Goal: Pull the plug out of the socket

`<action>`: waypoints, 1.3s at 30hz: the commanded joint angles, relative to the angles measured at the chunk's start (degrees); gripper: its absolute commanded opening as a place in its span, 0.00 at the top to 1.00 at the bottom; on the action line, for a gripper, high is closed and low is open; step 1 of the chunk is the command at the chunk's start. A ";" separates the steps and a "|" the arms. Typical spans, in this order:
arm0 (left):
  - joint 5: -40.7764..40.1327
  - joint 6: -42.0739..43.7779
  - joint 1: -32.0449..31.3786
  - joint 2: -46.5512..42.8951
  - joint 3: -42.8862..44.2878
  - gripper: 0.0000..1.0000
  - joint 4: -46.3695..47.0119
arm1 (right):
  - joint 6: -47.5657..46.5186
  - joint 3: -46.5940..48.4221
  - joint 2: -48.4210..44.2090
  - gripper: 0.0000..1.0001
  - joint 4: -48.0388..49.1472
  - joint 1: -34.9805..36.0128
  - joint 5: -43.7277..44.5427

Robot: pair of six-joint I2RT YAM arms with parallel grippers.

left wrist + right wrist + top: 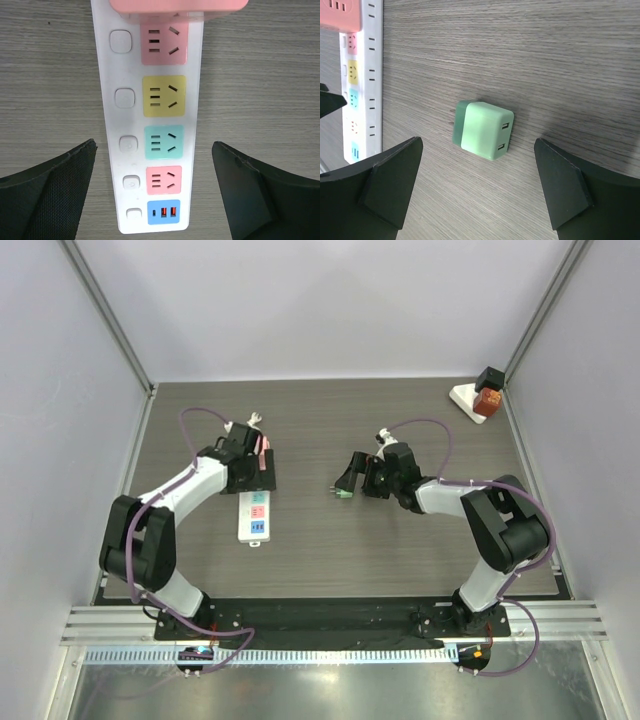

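Note:
I expect the pink block [264,452] to come off and show another socket when I pull it, because the row of coloured sockets [258,511] runs under the block.
A white power strip [256,517] with coloured sockets lies left of centre; in the left wrist view [107,100] the sockets I can see are empty. A pink block [177,5] sits on its far end. A green two-port USB plug [343,493] lies loose on its side on the table, apart from the strip. In the right wrist view the plug [482,130] is between my right gripper's [477,141] open fingers, which do not touch it. My left gripper [154,144] is open, its fingers either side of the strip's USB end. Top view: left gripper [248,468], right gripper [352,475].
A white base carrying a red block and a black block [480,397] stands at the back right corner. Metal frame posts and grey walls close in the table on both sides. The strip also shows at the left edge of the right wrist view [362,85].

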 commanded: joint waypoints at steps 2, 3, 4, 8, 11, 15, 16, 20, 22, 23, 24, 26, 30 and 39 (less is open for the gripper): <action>-2.12 0.19 0.14 -4.59 2.72 0.03 0.40 | -3.16 1.01 -2.72 0.00 -0.81 1.22 2.98; -1.16 -0.25 0.49 -5.04 3.34 0.03 0.31 | -3.60 1.45 -3.07 0.00 -1.34 2.01 3.59; -0.80 -0.60 1.37 -5.22 4.30 0.04 -0.13 | -4.22 1.80 -3.51 0.00 -1.96 2.36 4.12; -0.19 -1.13 3.31 -1.64 13.85 0.08 -4.08 | -7.38 4.61 -4.66 0.02 -7.30 4.30 9.55; -1.32 -1.13 3.66 1.89 20.91 0.09 -5.84 | -8.35 6.54 -6.84 0.04 -11.96 5.44 13.25; -2.99 0.10 3.75 9.61 28.20 0.12 -9.00 | -9.41 9.01 -12.12 0.08 -16.90 8.33 17.55; -3.26 0.45 3.75 10.07 28.48 0.12 -8.14 | -9.06 8.92 -13.09 0.09 -17.16 9.73 17.75; -5.63 2.03 3.75 9.81 25.41 0.12 -4.00 | -5.11 7.43 -15.82 0.14 -16.56 13.26 16.43; -5.46 2.38 3.75 9.28 22.87 0.11 -2.77 | -2.57 6.55 -16.17 0.15 -14.55 15.01 16.43; -4.85 2.65 3.66 9.19 21.98 0.10 -2.33 | -1.51 5.42 -16.09 0.15 -13.49 16.50 16.43; -4.58 2.30 3.49 9.28 21.37 0.09 -2.16 | -0.45 4.80 -15.39 0.15 -12.34 17.39 16.43; -3.62 1.77 3.22 9.72 21.27 0.06 -2.42 | 2.71 3.83 -14.33 0.16 -8.83 19.93 16.52; -4.14 2.39 2.43 10.77 21.01 0.05 -1.54 | 4.91 5.23 -10.99 0.16 -7.06 24.76 17.83; -2.03 2.47 2.43 14.81 23.29 0.14 -1.36 | 9.57 7.60 -3.26 0.19 -1.17 30.14 19.86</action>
